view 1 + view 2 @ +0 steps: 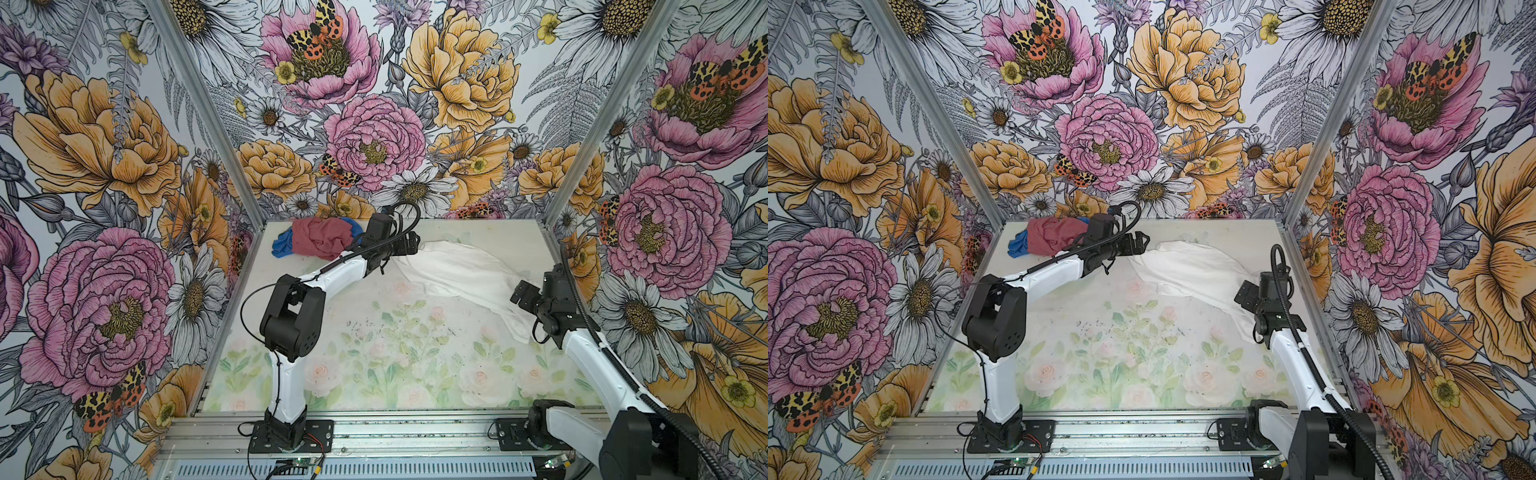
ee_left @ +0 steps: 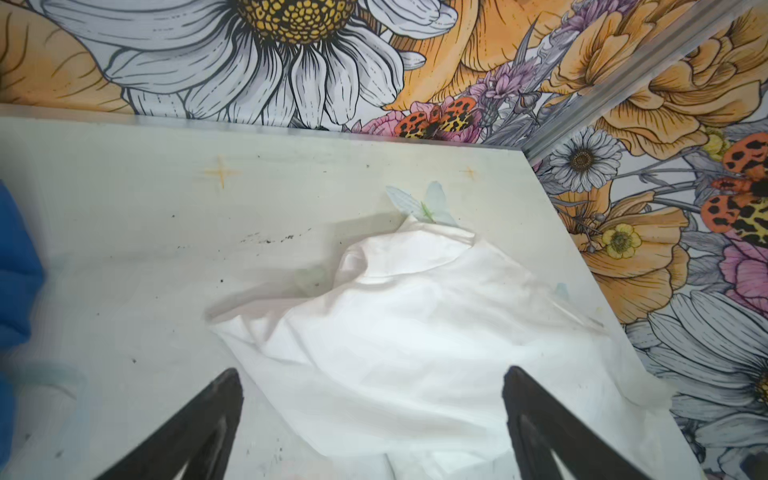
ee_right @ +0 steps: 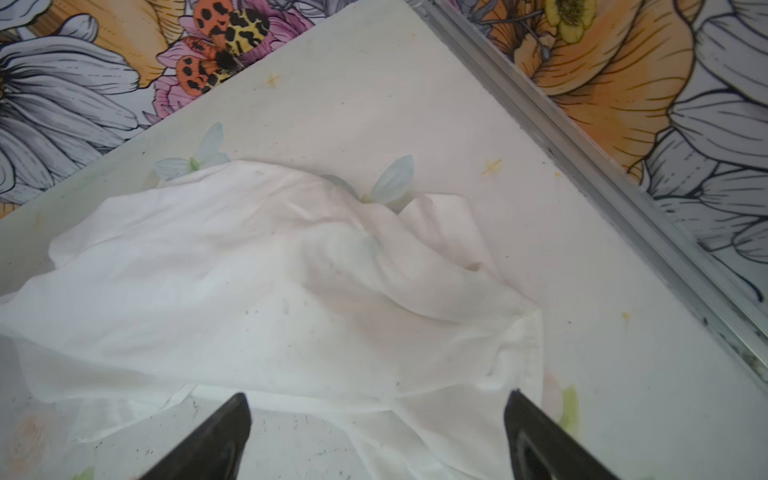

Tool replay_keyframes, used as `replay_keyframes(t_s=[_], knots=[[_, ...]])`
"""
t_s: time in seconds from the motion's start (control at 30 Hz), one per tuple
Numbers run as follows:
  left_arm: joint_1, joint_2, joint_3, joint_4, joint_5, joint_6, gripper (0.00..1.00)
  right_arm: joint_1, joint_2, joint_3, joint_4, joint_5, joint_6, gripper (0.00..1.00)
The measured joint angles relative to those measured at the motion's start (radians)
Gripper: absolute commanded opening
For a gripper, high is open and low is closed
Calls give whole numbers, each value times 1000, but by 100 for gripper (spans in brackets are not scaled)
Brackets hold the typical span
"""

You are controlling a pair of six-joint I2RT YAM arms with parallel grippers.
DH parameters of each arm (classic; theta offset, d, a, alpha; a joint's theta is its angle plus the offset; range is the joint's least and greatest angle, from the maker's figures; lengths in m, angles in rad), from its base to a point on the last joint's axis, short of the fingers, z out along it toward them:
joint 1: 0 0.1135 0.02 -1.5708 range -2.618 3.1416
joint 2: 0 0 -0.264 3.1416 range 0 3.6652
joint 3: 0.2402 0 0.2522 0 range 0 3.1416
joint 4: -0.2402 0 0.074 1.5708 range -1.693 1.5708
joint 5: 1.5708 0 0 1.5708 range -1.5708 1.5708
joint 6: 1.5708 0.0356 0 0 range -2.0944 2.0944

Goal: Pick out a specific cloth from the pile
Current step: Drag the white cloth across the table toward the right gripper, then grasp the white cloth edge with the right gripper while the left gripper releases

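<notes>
The white cloth [image 1: 468, 272] spreads out toward the front on my right gripper's side. Next, my right gripper grabs the cloth's near part [image 3: 420, 428], picks it up and puts it down farther back.
The white cloth [image 1: 457, 274] [image 1: 1196, 270] lies spread and wrinkled on the table's right half, apart from the pile. The pile [image 1: 322, 239] [image 1: 1050, 237] sits at the back left, a dusty red-pink garment on a royal-blue one [image 1: 282, 246]. My left gripper [image 1: 413, 243] [image 1: 1142, 241] hangs open by the cloth's far left end, with nothing between its fingers; in the left wrist view the cloth [image 2: 415, 332] lies below the gripper [image 2: 370, 374]. My right gripper [image 1: 521, 291] [image 1: 1244, 293] stands open at the cloth's near right part. In the right wrist view the cloth [image 3: 270, 291] lies under the empty gripper [image 3: 378, 399].
Flowered walls close in the table on three sides, with metal corner posts [image 1: 557, 208] at the back. A metal rail [image 1: 374, 432] carrying both arm bases runs along the front edge. The left arm's elbow [image 1: 291, 316] stands over the table's left middle.
</notes>
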Motion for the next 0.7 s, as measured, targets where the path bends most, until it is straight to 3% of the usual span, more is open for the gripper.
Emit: replay_keyframes(t_s=[0.2,0.4,0.53,0.7], knots=[[-163,-272,-73,-127,58,199,99,-195,139,57,-3,-127,-4,86],[-378,-382,-194,-166,63,276,99,-304,249,74,27,-254,-28,67],[-420,-358,-221,-194,47,281,99,-349,314,74,69,-334,-26,57],[-423,-354,-212,-195,21,283,99,-354,343,75,109,-409,-25,59]])
